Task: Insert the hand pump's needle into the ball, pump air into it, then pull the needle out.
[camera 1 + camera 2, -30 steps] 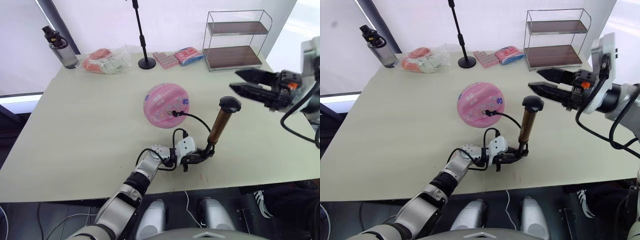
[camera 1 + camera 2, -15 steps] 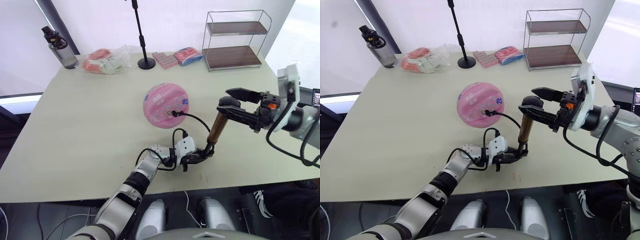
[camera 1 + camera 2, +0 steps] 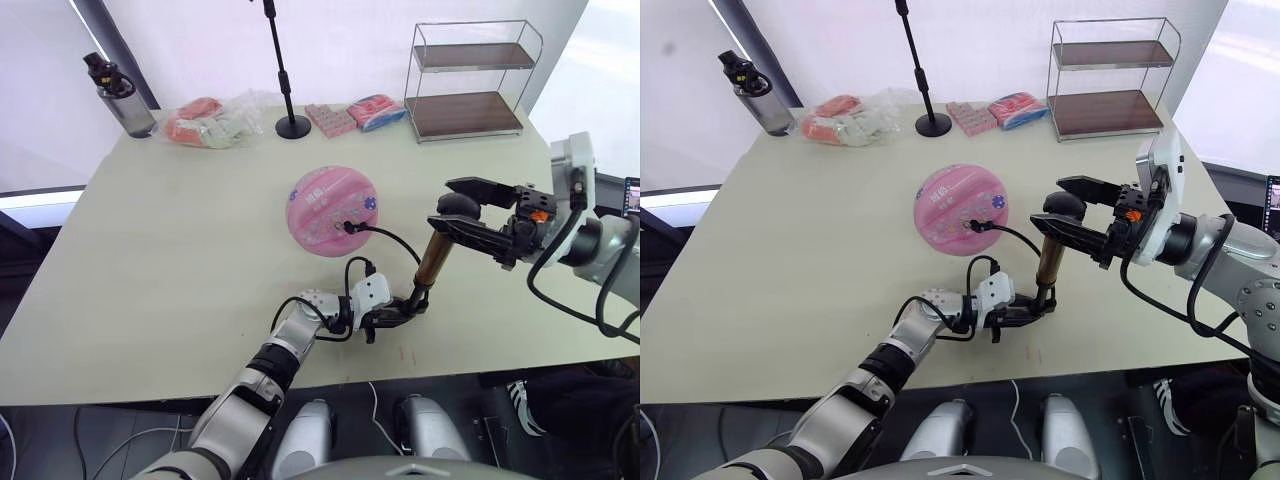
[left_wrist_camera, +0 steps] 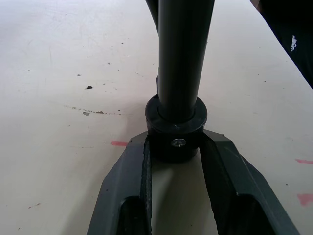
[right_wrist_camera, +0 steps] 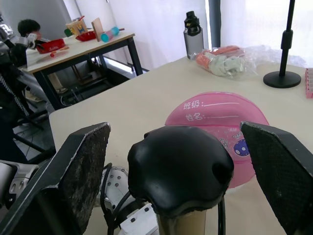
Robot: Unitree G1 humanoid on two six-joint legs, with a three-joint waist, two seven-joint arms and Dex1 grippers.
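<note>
I expect the pump's brown body (image 3: 433, 260) to slide down when I push the black handle, because a narrower black shaft (image 3: 420, 296) shows below the body for it to slide over.
The pink ball (image 3: 332, 210) lies mid-table. The hand pump (image 3: 436, 255) stands nearly upright, leaning slightly. My left gripper (image 4: 176, 147) is shut on its black base cap (image 4: 176, 128), low on the table near the front edge. The thin black hose (image 3: 392, 240) loops from the base up to a black fitting (image 3: 350, 226) pressed against the ball; the needle's pin is hidden there. My right gripper (image 3: 445, 204) is open, one finger on each side of the pump's black handle (image 5: 178, 169), with a gap on both sides.
A black stand pole (image 3: 284, 70) on a round base, pink packets (image 3: 355, 113) and a clear bag of packets (image 3: 210, 122) line the far edge. A wire shelf (image 3: 470, 80) stands back right, a bottle (image 3: 120, 95) back left.
My right gripper has swung in from the right and lowered until its open fingers bracket the pump handle. The left gripper, the pump and the ball have stayed put.
</note>
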